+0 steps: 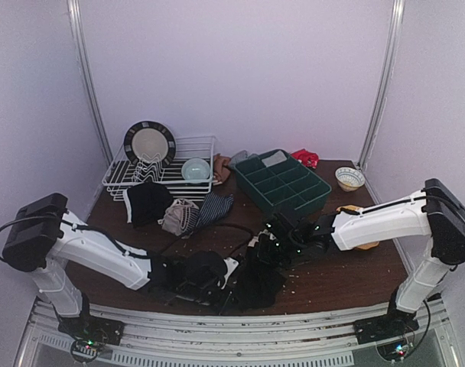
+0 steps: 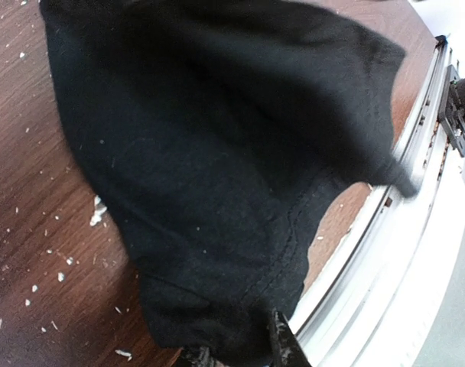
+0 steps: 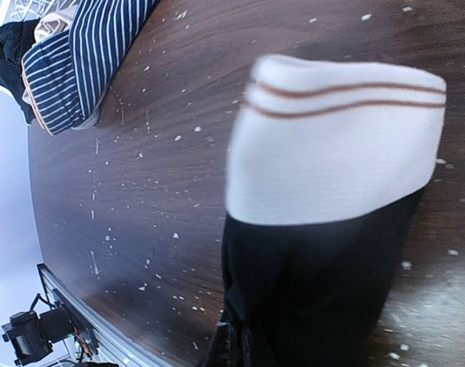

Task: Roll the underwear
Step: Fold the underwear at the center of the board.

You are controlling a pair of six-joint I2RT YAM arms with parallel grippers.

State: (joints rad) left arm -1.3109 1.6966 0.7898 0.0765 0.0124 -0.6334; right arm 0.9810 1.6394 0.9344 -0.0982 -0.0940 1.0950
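Observation:
The waistband (image 3: pixel 336 145) points to the back, so my right gripper should grab the leg end (image 1: pixel 257 297), my left gripper should grab the waistband, and I should turn the underwear crosswise.
Black underwear (image 1: pixel 255 284) with a white, brown-striped waistband (image 3: pixel 339 145) lies on the table near its front edge. My left gripper's fingers are apart at one edge of it; black cloth (image 2: pixel 217 153) fills much of the left wrist view, and both fingertips show at the bottom (image 2: pixel 278 340). My right gripper (image 1: pixel 274 246) is shut on the black fabric (image 3: pixel 324 290) below the waistband, jaws (image 3: pixel 240 348) pinched together. More underwear lies behind: a navy striped piece (image 1: pixel 215 206), also in the right wrist view (image 3: pixel 87 61), a beige-grey piece (image 1: pixel 179 216) and a black piece (image 1: pixel 147 200).
A white dish rack (image 1: pixel 206 141) with a plate (image 1: pixel 149 143) and a teal bowl (image 1: pixel 195 169) stands at the back left. A green compartment tray (image 1: pixel 282 183), a small bowl (image 1: pixel 349 178) and a red item (image 1: pixel 305 158) are at the back right. The metal table edge (image 2: pixel 385 252) is close.

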